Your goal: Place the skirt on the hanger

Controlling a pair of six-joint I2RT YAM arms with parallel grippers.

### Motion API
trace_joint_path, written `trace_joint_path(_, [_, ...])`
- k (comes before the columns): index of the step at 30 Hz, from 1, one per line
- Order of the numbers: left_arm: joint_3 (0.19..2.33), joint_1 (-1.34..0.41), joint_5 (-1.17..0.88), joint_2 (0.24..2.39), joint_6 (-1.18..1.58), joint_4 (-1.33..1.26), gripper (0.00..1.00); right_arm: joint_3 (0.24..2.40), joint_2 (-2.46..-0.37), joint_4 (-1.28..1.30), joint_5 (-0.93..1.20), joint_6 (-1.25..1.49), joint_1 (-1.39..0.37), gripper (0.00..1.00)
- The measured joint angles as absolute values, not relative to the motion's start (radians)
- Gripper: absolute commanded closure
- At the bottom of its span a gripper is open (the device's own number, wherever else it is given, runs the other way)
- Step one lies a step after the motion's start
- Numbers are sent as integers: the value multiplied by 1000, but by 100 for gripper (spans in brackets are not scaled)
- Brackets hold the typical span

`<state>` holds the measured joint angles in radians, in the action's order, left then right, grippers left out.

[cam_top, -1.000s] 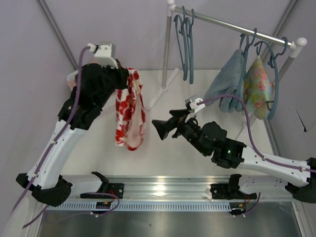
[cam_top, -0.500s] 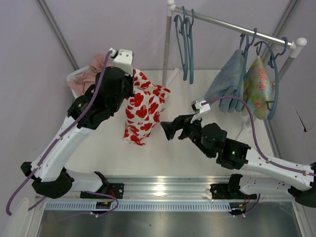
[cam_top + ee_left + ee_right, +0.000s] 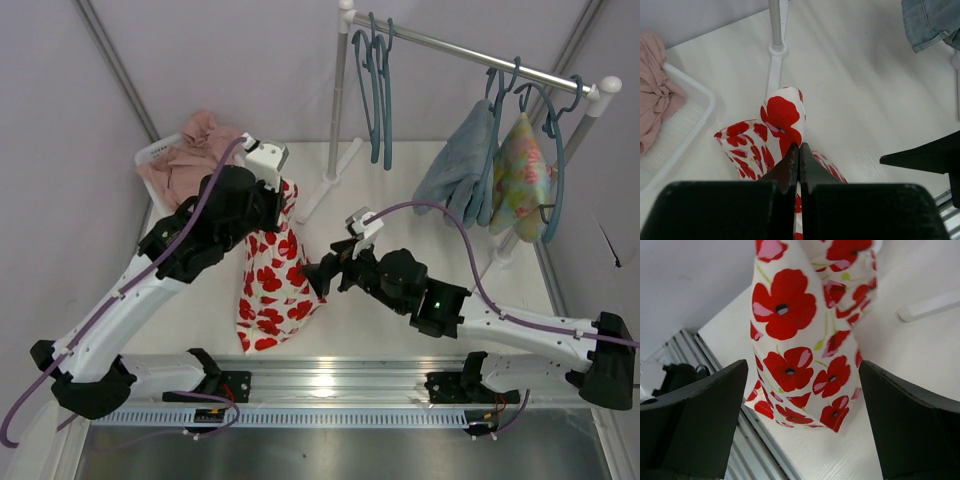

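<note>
I expect the fabric to open out into a wide, almost flat panel when I lower it with both grippers, because the skirt (image 3: 272, 298) hangs in narrow, soft folds (image 3: 284, 238).
The skirt (image 3: 272, 285), white with red flowers, hangs from my left gripper (image 3: 284, 196), which is shut on its top edge. In the left wrist view the black fingers (image 3: 790, 165) pinch the fabric (image 3: 782, 112) between them. My right gripper (image 3: 314, 277) is open just right of the skirt, pointing at it. In the right wrist view the skirt (image 3: 795, 315) fills the space ahead of the wide-apart fingers (image 3: 715, 400), with its hem low near the table's front rail. Two empty teal hangers (image 3: 378, 85) hang at the left end of the rack.
A clothes rack (image 3: 470, 55) stands at the back right, with a denim garment (image 3: 460, 165) and a pale green floral garment (image 3: 520, 175) on teal hangers. Its post foot (image 3: 328, 182) lies behind the skirt. A white basket (image 3: 150, 152) holding pink cloth (image 3: 190, 145) sits at the back left.
The left arm swung the skirt forward and lower, toward the table's near edge. The right gripper shifted only a little and is still moving close beside the skirt, open.
</note>
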<state>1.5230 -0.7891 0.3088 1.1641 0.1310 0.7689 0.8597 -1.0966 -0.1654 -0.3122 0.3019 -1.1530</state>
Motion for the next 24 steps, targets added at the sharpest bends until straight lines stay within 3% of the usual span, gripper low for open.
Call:
trace_joint_path(13, [1369, -789, 253, 953, 81, 677, 100, 834, -1203, -332, -145, 111, -1112, 1])
trace_joint_path(24, [1369, -789, 231, 944, 70, 659, 100, 778, -1249, -396, 58, 49, -1045, 1])
